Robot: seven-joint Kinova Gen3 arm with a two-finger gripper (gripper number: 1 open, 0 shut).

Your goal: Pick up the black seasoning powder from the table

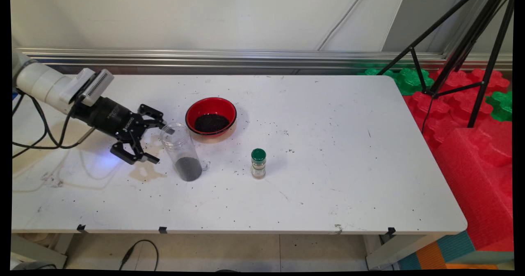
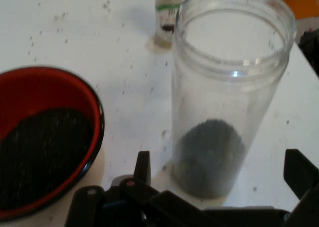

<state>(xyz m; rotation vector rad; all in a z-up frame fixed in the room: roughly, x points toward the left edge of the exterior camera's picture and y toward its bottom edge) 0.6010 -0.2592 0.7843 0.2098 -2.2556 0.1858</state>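
Loose dark grains (image 1: 189, 169) sit low in the tall lidless jar (image 1: 175, 133), so I expect the grains to slide along the jar's side and pour out when the robot tips it.
A tall clear plastic jar (image 1: 181, 153) (image 2: 224, 97) stands upright and lidless on the white table (image 1: 328, 177), with a layer of dark grains at its bottom. My gripper (image 1: 154, 142) (image 2: 219, 174) is open just left of the jar, one finger on each side of it, not touching. A red bowl (image 1: 211, 116) (image 2: 45, 137) holding dark grains sits right behind the jar. A small spice bottle (image 1: 258, 163) (image 2: 167, 15) with a green cap stands to the jar's right.
Loose dark grains are scattered over the table, and the gripper's brownish shadow (image 1: 145, 171) lies under it. A black tripod (image 1: 463, 50) and red and green foam blocks (image 1: 471, 144) stand off the table's right end. Black cables (image 1: 41, 136) hang from the arm.
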